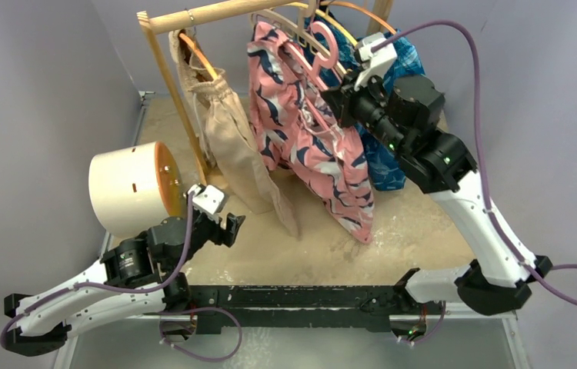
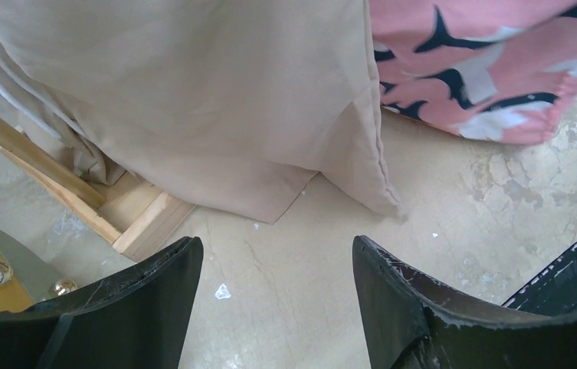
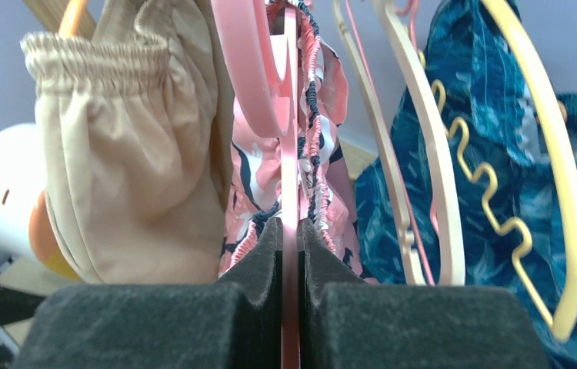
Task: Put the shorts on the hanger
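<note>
The pink hanger's hook (image 1: 330, 38) is up, with the wooden rail free (image 1: 228, 11) beside the orange hanger. My right gripper goes on going there until the hook catches, before it lets go.
The pink shorts (image 1: 308, 138) with navy and white whale print hang on the pink hanger (image 1: 324, 48), held up in front of the wooden rack. My right gripper (image 1: 330, 98) is shut on the hanger's flat pink arm; in the right wrist view the pink hanger (image 3: 290, 154) runs edge-on between my closed pads (image 3: 266, 254), with the shorts (image 3: 251, 184) draped behind. My left gripper (image 1: 228, 224) is open and empty, low over the table near the front left. In the left wrist view its fingers (image 2: 147, 300) stand wide apart, and the shorts' hem (image 2: 493, 77) shows at top right.
Plain beige shorts (image 1: 228, 131) hang on an orange hanger from the wooden rack (image 1: 193, 15). Blue patterned shorts (image 1: 393, 115) hang behind my right arm, beside beige and yellow hangers (image 3: 424, 154). A white cylinder (image 1: 128, 188) lies at the left. The rack's wooden foot (image 2: 116, 215) is near my left gripper.
</note>
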Tool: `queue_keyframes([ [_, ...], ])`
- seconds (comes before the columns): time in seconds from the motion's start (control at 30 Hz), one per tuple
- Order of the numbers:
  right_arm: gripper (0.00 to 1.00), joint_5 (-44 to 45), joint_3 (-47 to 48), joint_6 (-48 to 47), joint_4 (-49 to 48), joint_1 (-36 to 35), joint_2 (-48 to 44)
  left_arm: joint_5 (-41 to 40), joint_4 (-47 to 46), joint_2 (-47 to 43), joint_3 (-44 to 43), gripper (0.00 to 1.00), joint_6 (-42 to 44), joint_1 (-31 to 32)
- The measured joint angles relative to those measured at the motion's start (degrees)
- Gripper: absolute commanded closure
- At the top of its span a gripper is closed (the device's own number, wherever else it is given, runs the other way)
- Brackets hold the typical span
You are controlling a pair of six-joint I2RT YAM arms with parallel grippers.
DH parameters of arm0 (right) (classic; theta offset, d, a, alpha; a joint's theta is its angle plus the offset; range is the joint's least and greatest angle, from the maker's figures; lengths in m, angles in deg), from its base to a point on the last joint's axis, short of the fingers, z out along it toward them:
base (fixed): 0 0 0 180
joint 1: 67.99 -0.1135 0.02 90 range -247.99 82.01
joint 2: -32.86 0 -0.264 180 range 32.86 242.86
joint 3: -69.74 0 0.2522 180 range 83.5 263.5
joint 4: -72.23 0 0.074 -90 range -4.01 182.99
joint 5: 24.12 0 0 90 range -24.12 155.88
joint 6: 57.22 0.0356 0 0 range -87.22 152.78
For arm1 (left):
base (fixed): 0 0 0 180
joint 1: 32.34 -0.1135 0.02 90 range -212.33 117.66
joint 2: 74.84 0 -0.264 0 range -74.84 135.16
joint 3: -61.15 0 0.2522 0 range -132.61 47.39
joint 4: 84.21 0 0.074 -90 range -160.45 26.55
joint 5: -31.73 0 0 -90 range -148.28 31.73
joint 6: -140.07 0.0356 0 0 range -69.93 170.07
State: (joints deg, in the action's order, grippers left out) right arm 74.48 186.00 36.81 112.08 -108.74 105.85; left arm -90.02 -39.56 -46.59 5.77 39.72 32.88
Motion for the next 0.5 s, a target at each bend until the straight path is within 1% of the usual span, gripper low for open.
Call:
queue_keyframes([
  [0.3, 1.0, -0.76, 7.39, -0.37, -7.67, 0.0, 12.94, 0.22, 0.0, -1.03, 0.02, 0.29, -0.07, 0.0],
  [0.5, 1.0, -2.23, 8.57, -0.94, -12.07, 0.0, 18.43, 0.46, -0.04, -2.16, 0.13, 0.29, -0.07, 0.0],
])
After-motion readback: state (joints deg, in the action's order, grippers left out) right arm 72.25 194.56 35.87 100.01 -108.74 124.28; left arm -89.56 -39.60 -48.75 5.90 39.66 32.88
